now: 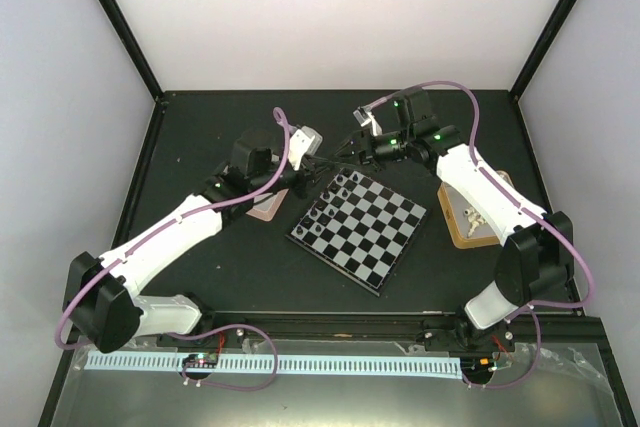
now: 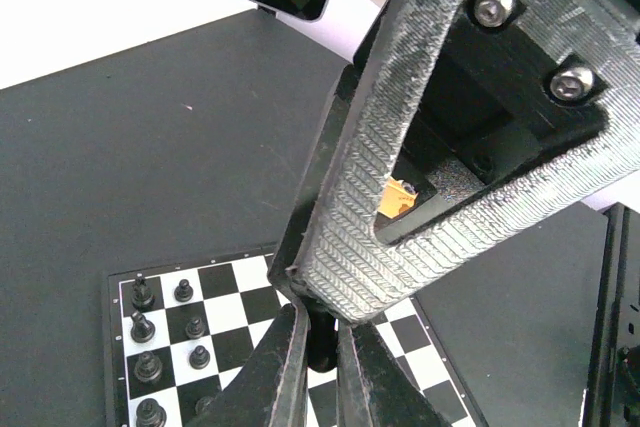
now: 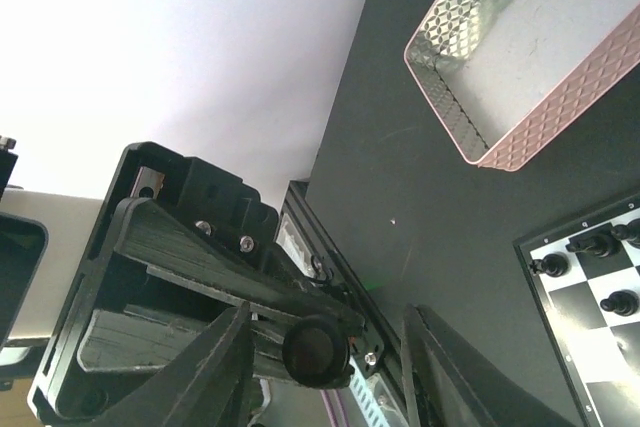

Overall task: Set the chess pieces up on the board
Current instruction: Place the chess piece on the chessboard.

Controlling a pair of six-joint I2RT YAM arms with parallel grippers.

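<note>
The black chess piece [image 2: 320, 343] is lying sideways in the robot's left gripper, so the right gripper should hold its round base [image 3: 315, 351] while the left gripper grips it by the piece's head.
The board [image 1: 372, 237] lies mid-table, with several black chess pieces [image 1: 335, 195] on its far-left squares. They also show in the left wrist view [image 2: 143, 328] and the right wrist view [image 3: 603, 244]. My left gripper [image 1: 322, 161] hovers over the board's far corner, shut on a black chess piece [image 2: 322, 342]. My right gripper [image 1: 342, 154] meets it tip to tip. Its jaws stand open on either side of that piece, whose round base [image 3: 315, 350] faces the right wrist camera. One right finger [image 2: 430, 167] fills the left wrist view.
An empty pink tin [image 3: 520, 57] sits left of the board, partly under the left arm [image 1: 268, 209]. A tan tin [image 1: 478, 222] holding pale chess pieces sits right of the board, by the right arm. Black frame posts border the table.
</note>
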